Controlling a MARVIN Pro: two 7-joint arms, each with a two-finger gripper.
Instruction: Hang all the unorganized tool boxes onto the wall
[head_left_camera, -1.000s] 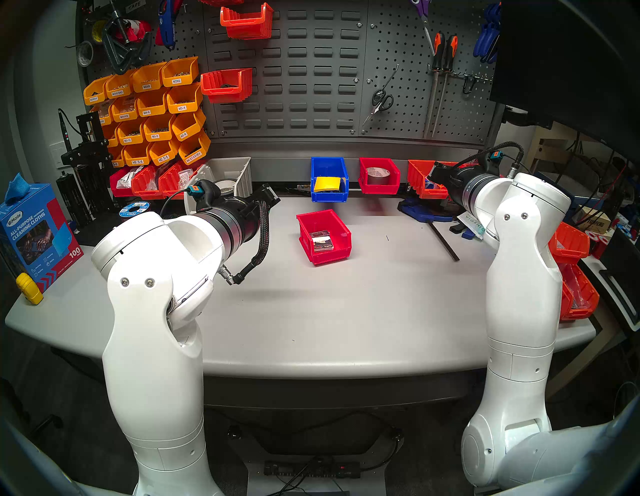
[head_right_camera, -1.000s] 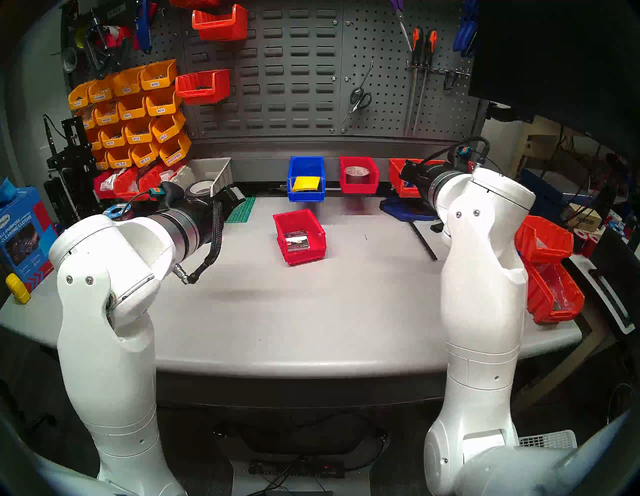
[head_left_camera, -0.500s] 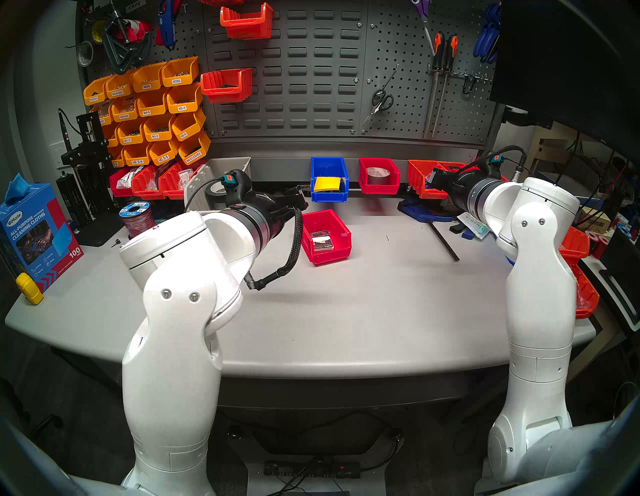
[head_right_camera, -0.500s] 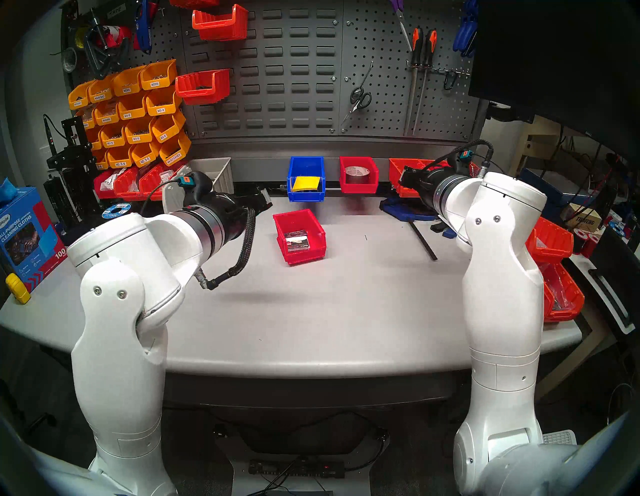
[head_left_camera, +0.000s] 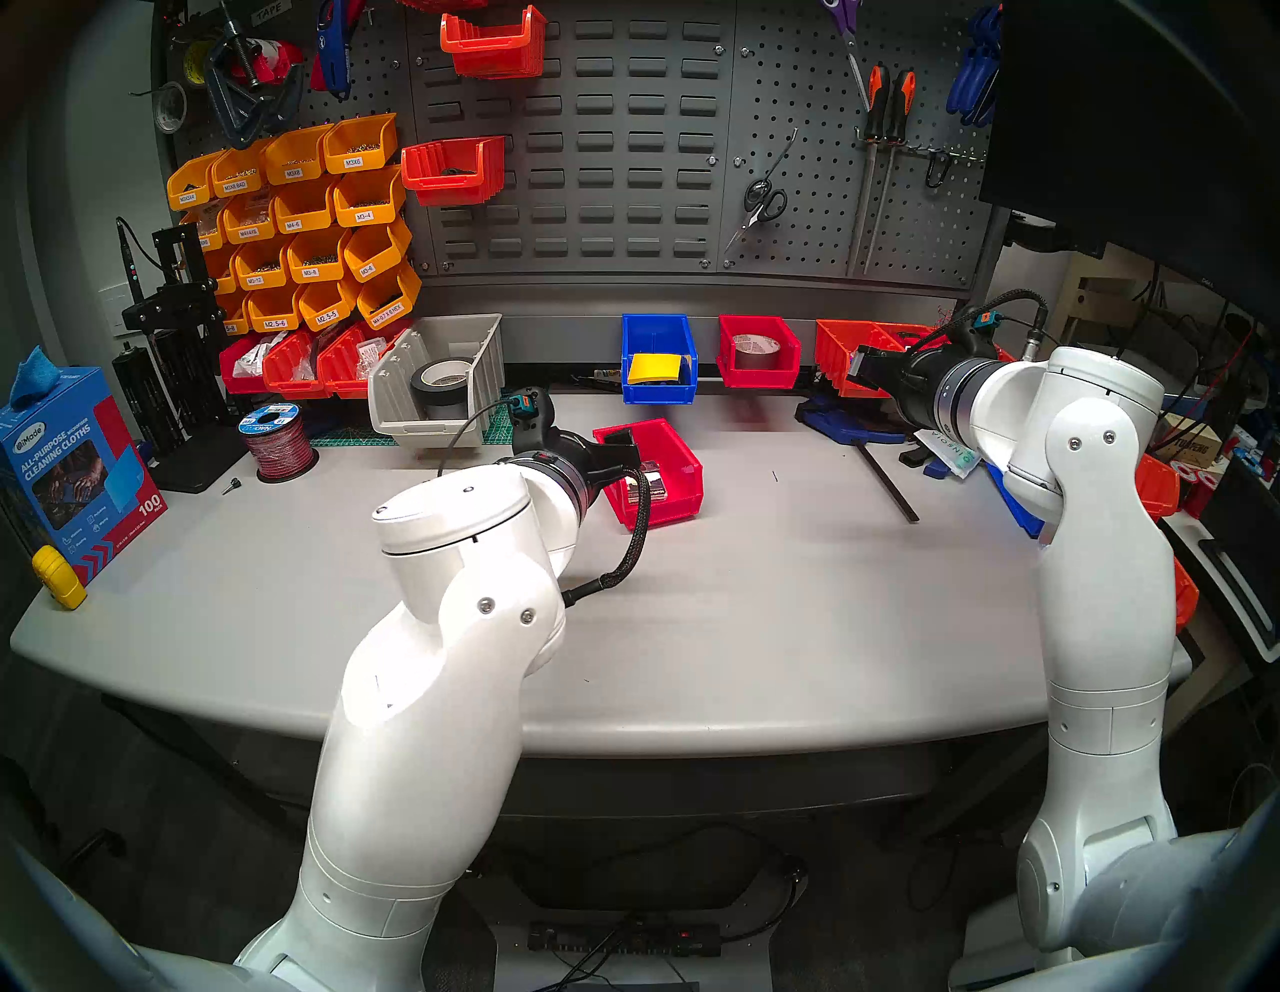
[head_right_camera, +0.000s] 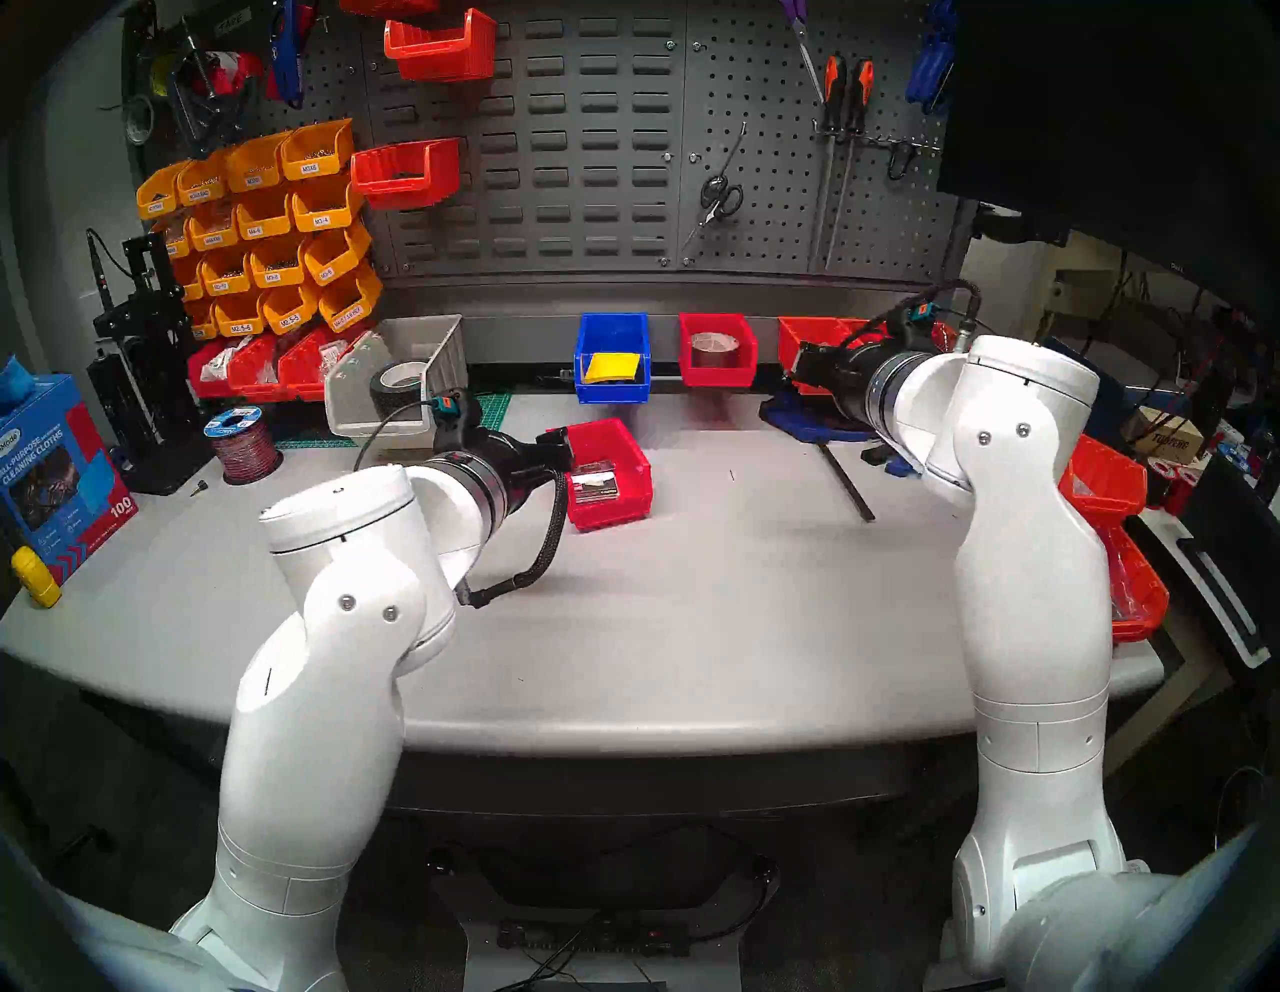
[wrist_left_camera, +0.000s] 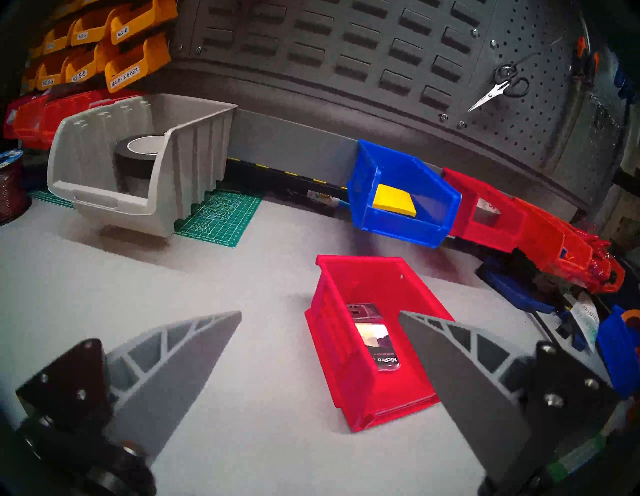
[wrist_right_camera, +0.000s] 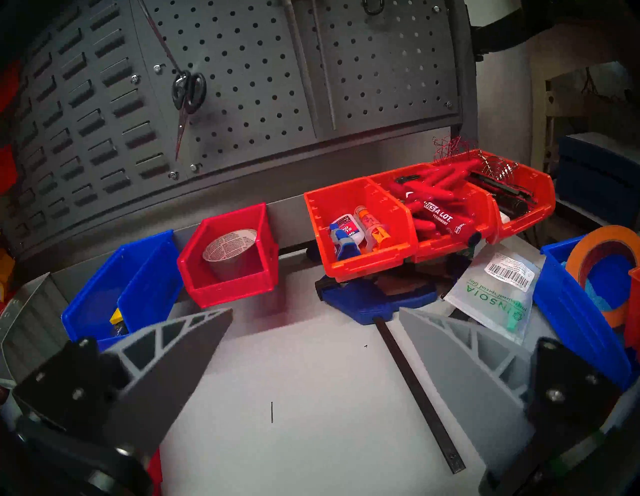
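Observation:
My gripper will carry the crimson red tool box over to the grey foot strip, where it should hang because the blue tool box sits raised there.
A crimson red tool box sits loose on the grey table, with a small packaged item inside. My left gripper is open at its near left corner. One finger is over the box's inside and the other is over the table, outside its left wall. A blue tool box holding a yellow pad and a red tool box holding a tape roll sit raised against the wall's grey foot strip. My right gripper is open and empty above the table's right side.
A grey bin with black tape stands at the back left, beside a wire spool. Orange-red bins and a blue clamp crowd the back right. A black bar lies nearby. Yellow bins hang on the left.
My left arm has swung right and back towards me, bringing its gripper from beside the grey bin to the loose red tool box. The right arm has shifted slightly right. Both grippers have stayed open.

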